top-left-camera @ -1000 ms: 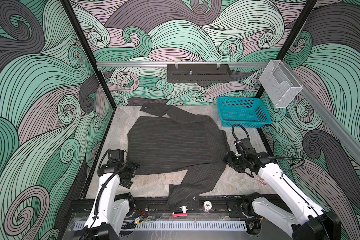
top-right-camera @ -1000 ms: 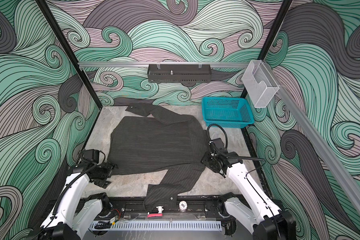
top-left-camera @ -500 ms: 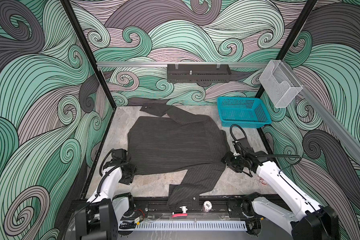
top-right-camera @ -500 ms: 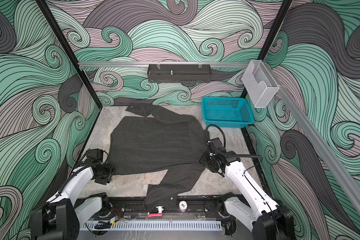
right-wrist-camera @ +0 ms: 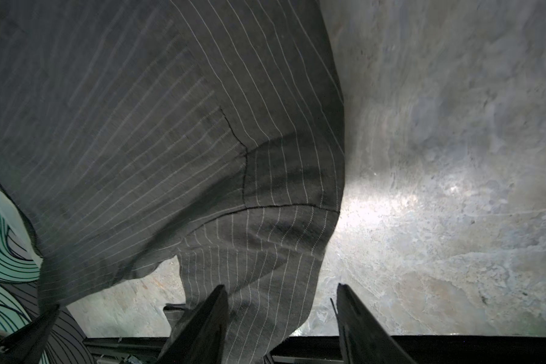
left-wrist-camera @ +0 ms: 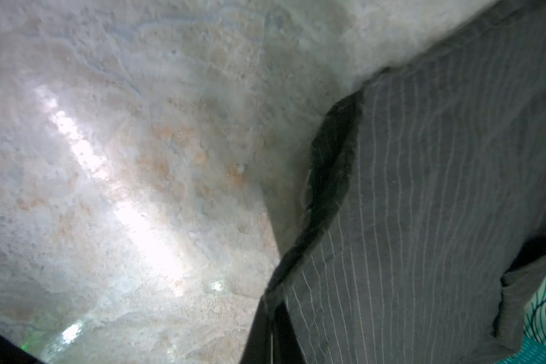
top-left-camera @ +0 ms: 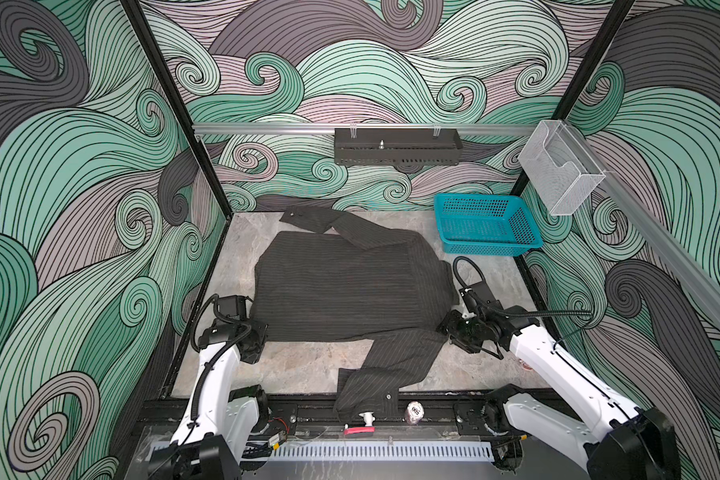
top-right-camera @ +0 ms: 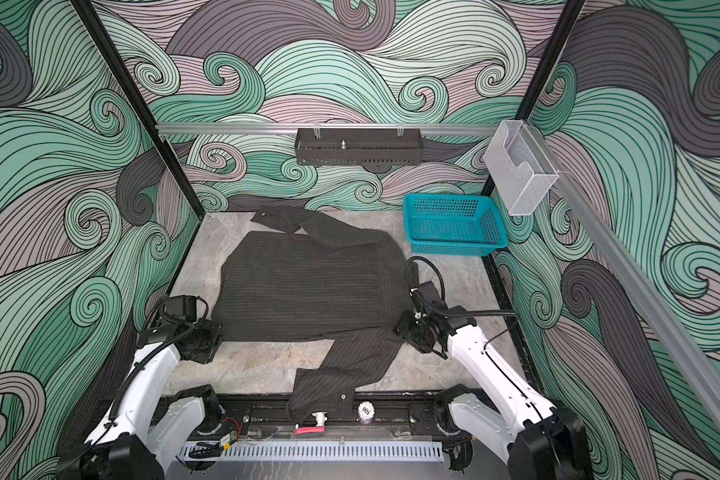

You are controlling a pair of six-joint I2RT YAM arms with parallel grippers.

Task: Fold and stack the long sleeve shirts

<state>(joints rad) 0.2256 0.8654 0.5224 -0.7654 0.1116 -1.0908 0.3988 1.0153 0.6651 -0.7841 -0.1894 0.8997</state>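
Observation:
Next, I pinch the front sleeve's top (top-left-camera: 405,342) with my right gripper, as the shirt's shoulder (top-left-camera: 433,318) is loose and my left gripper is on the hem corner. Both grippers should then fold the shirt's near side over.
One long sleeve shirt (top-left-camera: 350,291) (top-right-camera: 308,291), charcoal with pale pinstripes, lies spread flat on the stone table in both top views. One sleeve (top-left-camera: 395,361) trails toward the front rail and the other (top-left-camera: 316,218) lies at the back. My left gripper (top-left-camera: 259,332) (top-right-camera: 209,337) (left-wrist-camera: 270,331) is shut on the shirt's near left hem corner (left-wrist-camera: 297,277). My right gripper (top-left-camera: 449,329) (top-right-camera: 404,329) (right-wrist-camera: 281,318) stands open at the near right shoulder. Its fingers (right-wrist-camera: 202,321) straddle the top of the front sleeve (right-wrist-camera: 265,283) without pinching it.
A teal mesh basket (top-left-camera: 487,224) (top-right-camera: 454,226) stands at the back right. A black tray (top-left-camera: 395,147) and a white mesh holder (top-left-camera: 558,170) hang on the rails. The front sleeve's cuff (top-left-camera: 362,401) overhangs the front rail beside a small round container (top-left-camera: 414,411).
My left gripper has closed on the shirt's hem corner after shifting slightly along it. My right gripper has edged in over the sleeve top and stays open.

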